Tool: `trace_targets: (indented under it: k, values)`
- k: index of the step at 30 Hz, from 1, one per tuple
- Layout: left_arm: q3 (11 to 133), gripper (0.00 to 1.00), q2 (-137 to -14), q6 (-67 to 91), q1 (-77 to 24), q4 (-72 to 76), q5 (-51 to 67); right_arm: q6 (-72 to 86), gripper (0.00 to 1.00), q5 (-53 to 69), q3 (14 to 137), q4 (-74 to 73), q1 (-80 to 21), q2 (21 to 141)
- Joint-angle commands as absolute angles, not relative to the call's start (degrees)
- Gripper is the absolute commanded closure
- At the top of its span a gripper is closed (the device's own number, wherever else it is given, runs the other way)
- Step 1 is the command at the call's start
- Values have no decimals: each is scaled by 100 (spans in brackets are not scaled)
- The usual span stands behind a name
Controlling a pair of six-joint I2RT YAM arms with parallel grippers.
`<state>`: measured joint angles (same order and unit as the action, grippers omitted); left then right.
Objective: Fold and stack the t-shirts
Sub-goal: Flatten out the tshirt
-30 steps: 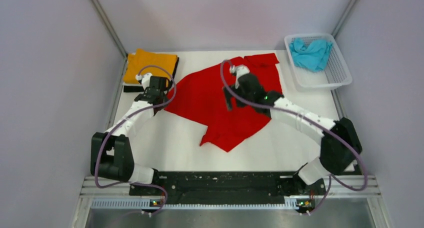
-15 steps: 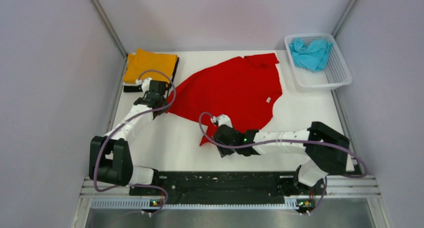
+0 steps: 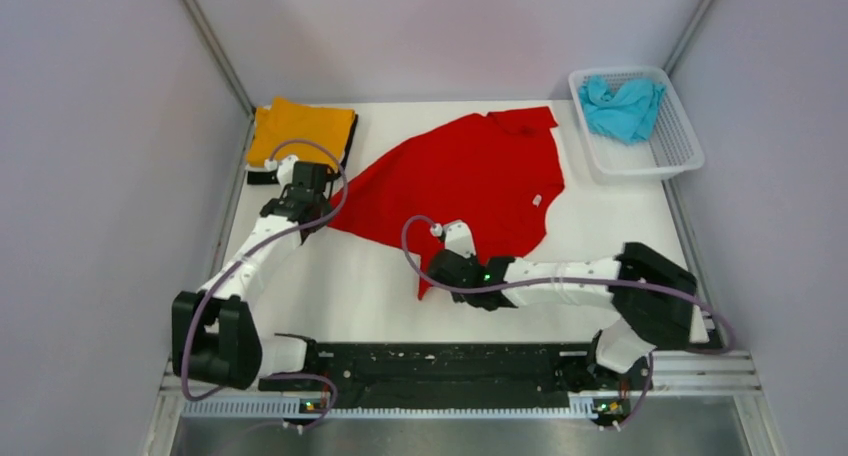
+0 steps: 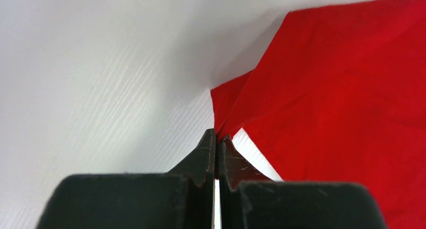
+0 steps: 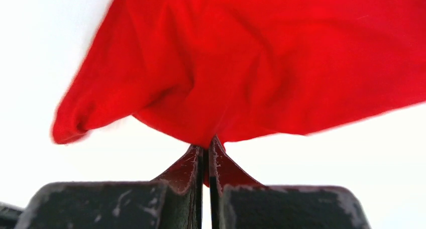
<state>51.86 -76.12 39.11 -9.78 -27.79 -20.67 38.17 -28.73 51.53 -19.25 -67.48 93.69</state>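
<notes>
The red t-shirt lies slanted and bunched (image 3: 440, 181). My left gripper and my right gripper should swing its corners over to the table's far edge (image 3: 400, 105) and spread it flat.
A bright red t-shirt (image 3: 470, 176) lies spread across the middle of the white table (image 3: 330, 286), collar toward the far right. My left gripper (image 3: 322, 219) is shut on its left corner, and the left wrist view shows the red cloth (image 4: 351, 98) pinched at the tips of the left gripper (image 4: 217, 134). My right gripper (image 3: 432, 274) is shut on the shirt's near sleeve end. In the right wrist view the red cloth (image 5: 261, 63) bunches up from the tips of the right gripper (image 5: 206, 143). An orange t-shirt (image 3: 300, 128) lies folded at the far left on something black.
A white lattice basket (image 3: 690, 136) at the far right holds a crumpled turquoise t-shirt (image 3: 622, 106). Grey walls close in the table on the left, right and back. The black rail (image 3: 440, 361) with both arm bases runs along the near edge.
My right arm swung from the shirt's middle down to its near sleeve and its gripper shut on the cloth. The left gripper kept its hold.
</notes>
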Motion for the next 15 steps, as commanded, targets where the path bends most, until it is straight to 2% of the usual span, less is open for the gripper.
trace_targets:
  k: [1,5,8,15]
  values:
    - [5537,100,-6420,3954,-958,-3026,-2239,3564,100,-3860,5383,-2683,-6808,7279]
    - [6043,100,-5372,3743,-958,-3016,-1998,2711,100,-4609,6157,-2912,-6717,5893]
    - [6713,100,-4890,3605,-962,-3097,-1918,1954,100,-4750,6949,-2850,-6646,5332]
    - [8844,100,-4562,3256,-967,-3758,-1690,638,100,-3266,9759,-3148,-6647,5195]
